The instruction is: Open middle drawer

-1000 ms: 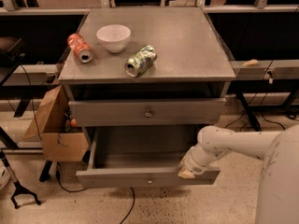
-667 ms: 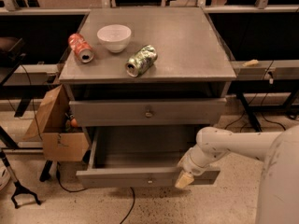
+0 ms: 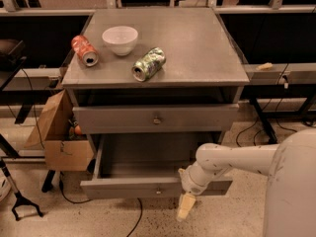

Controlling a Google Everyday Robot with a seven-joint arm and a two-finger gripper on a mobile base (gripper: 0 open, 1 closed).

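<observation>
I can see my gripper's fingers hanging below the middle drawer's front panel, so I should raise my gripper to the panel's top edge and pull from there.
The middle drawer of the grey cabinet is pulled far out, and its empty inside shows. Its flat front panel has a small round knob at the centre. My gripper hangs at the end of the white arm. It is just in front of and below the drawer's front panel, right of the knob, pointing down at the floor. It holds nothing that I can see. The drawer above is shut. Any lower drawer is hidden under the open one.
On the cabinet top stand a white bowl, a red can and a green can, both lying on their sides. A cardboard box sits on the floor at the left. Cables and table legs are at the right.
My gripper has dropped lower and slightly left, from the drawer's front edge to below it. The drawer stays pulled out as before.
</observation>
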